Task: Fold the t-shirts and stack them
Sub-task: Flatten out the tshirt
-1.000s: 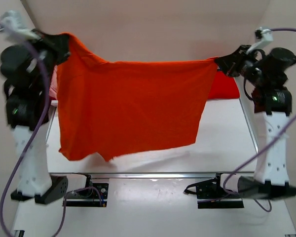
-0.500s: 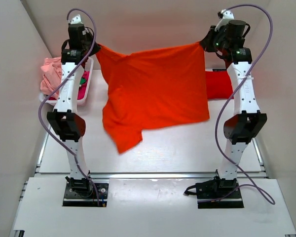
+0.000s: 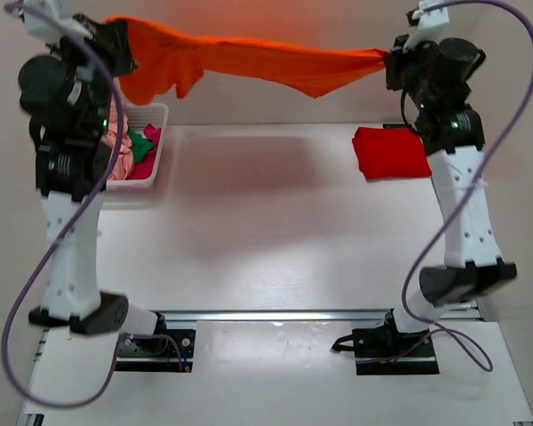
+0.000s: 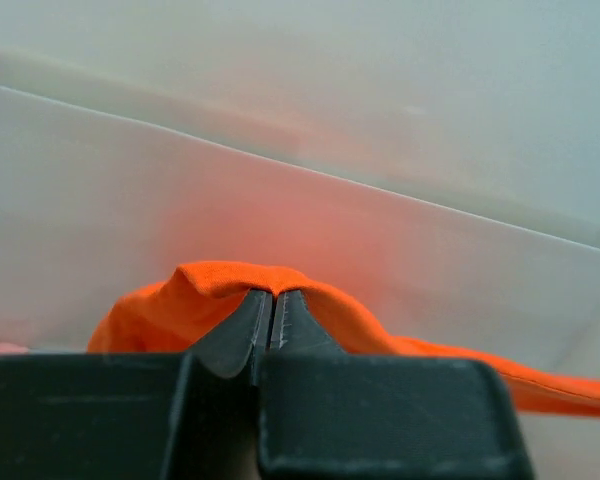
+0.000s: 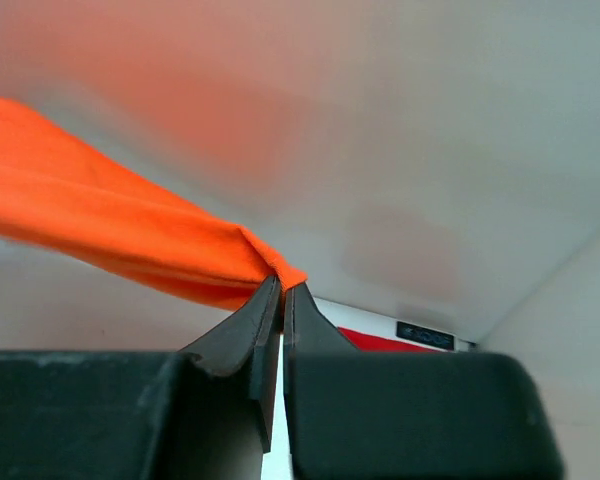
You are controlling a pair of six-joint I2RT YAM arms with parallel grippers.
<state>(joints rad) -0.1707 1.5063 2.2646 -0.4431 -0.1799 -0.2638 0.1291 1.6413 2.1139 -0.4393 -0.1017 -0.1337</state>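
The orange t-shirt (image 3: 164, 69) hangs stretched between my two grippers, high up by the back wall. Both my grippers should sweep it down over the table (image 3: 258, 191) to spread it out.
The bright orange t-shirt (image 3: 249, 58) hangs stretched high in the air between my two grippers, swung up toward the back wall. My left gripper (image 3: 124, 40) is shut on its left end; in the left wrist view the cloth (image 4: 230, 290) drapes over my closed fingertips (image 4: 272, 296). My right gripper (image 3: 393, 60) is shut on its right end, and the right wrist view shows the cloth (image 5: 130, 235) pinched at my tips (image 5: 280, 285). A folded red t-shirt (image 3: 391, 153) lies on the table at the back right. Pale pink (image 3: 117, 133), green (image 3: 144, 142) and magenta (image 3: 142, 170) shirts lie in the basket.
The white mesh basket (image 3: 156, 142) stands at the back left of the table (image 3: 275, 231), partly behind my left arm. The walls of the enclosure stand close behind and beside both arms.
Both arms have raised and swung the orange shirt: it hung down as a broad sheet over the table, and now it is flung up flat toward the back wall, uncovering the table.
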